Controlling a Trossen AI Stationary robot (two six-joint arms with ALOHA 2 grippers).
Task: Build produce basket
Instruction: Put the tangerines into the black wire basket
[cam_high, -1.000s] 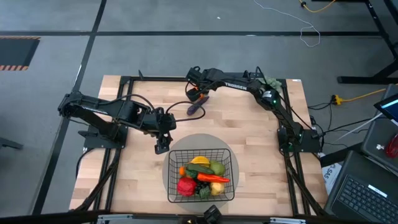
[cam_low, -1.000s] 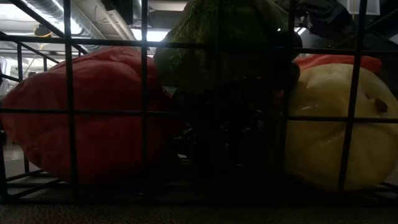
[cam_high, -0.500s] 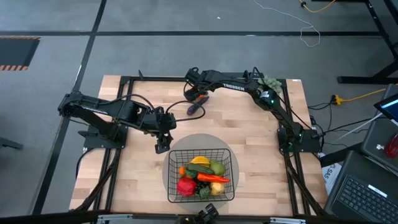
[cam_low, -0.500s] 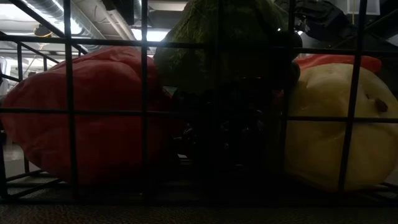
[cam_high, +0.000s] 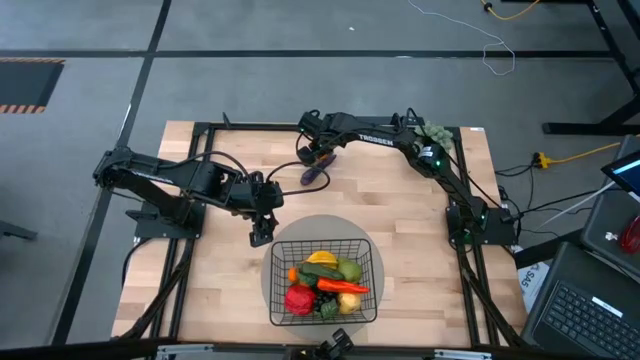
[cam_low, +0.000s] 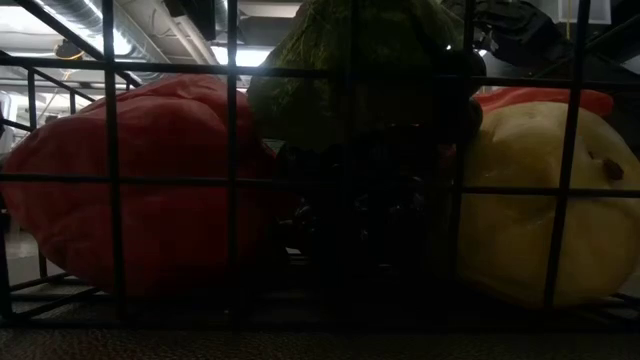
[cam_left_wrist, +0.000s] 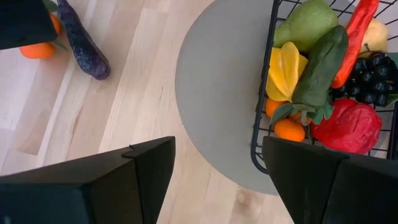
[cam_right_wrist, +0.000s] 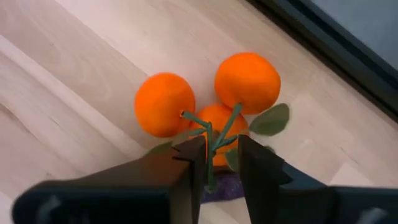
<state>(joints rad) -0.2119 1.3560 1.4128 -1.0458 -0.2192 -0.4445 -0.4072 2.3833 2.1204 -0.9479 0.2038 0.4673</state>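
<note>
The green stem (cam_right_wrist: 210, 167) stands loose next to one finger of my right gripper. Next, I open that gripper wider and close it under the stem's fork (cam_right_wrist: 211, 144) before I lift the oranges.
The black wire basket (cam_high: 275, 272) stands on a grey round mat (cam_high: 300, 228) near the table's front edge. It holds produce: a red pepper (cam_left_wrist: 346, 124), a starfruit (cam_left_wrist: 283, 70), a red chili pepper and green pieces. My left gripper (cam_high: 262, 234) hangs open just left of the basket, over the mat's edge. At the far middle, a bunch of three oranges (cam_right_wrist: 165, 104) lies on the wood beside a purple eggplant (cam_high: 314, 173). My right gripper (cam_right_wrist: 222, 146) is right above the bunch, its fingers a narrow gap apart on either side of the green stem (cam_right_wrist: 211, 140). My right gripper comes at the orange bunch from above, slanting down. The green stem (cam_right_wrist: 212, 149) rises between the two fingers, close to one finger's inner side, with a gap to the other. I cannot tell whether it touches. The oranges rest on the table.
A grey-green bushy ball (cam_high: 432, 132) sits at the table's far right corner. Black frame rails (cam_high: 190, 180) run along the table's edges. Bare wood lies between the eggplant and the mat. The low view looks through the basket's mesh (cam_low: 232, 180) at the fruit.
</note>
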